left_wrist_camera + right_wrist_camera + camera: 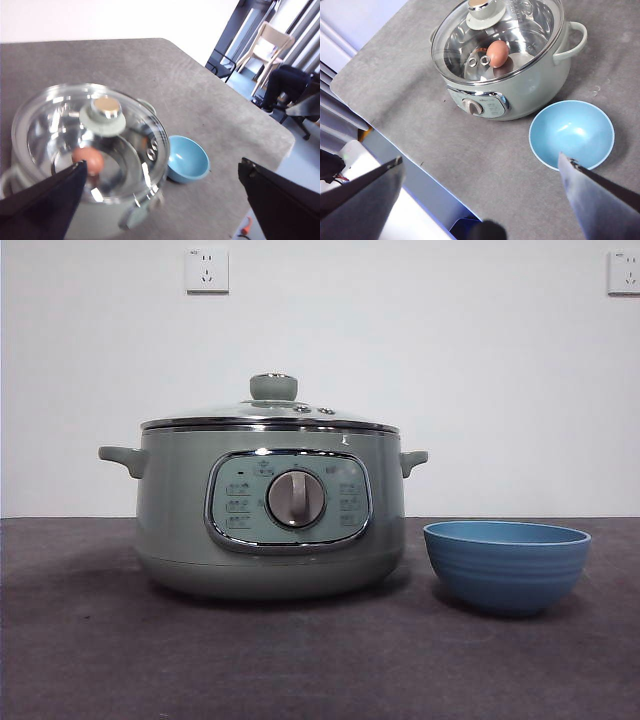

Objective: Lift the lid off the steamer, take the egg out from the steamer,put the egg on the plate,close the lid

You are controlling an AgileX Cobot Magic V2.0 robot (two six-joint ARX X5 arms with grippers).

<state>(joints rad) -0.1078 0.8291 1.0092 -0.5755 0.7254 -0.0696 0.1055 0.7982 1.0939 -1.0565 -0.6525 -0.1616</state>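
The lid's rim [270, 423] is resting on the steamer's edge. The lid will come off and leave the steamer standing when I lift the knob.
The pale green steamer [270, 520] stands on the grey table with its clear lid [270, 418] closed on it; the lid's knob [273, 387] is on top. Through the lid a brown egg [497, 53] lies inside the pot, also seen in the left wrist view [89, 159]. The empty blue plate [506, 565], a small bowl, stands just right of the steamer. My left gripper [160, 200] is open, high above the steamer [85, 165]. My right gripper [480, 195] is open, high above the table's front edge, near the plate [571, 134]. Neither arm shows in the front view.
The table's front edge [395, 145] drops off close before the steamer [505, 65]. A white wall with two sockets [207, 270] is behind. A chair [267, 45] and a seated person [290, 85] are beyond the table's right end.
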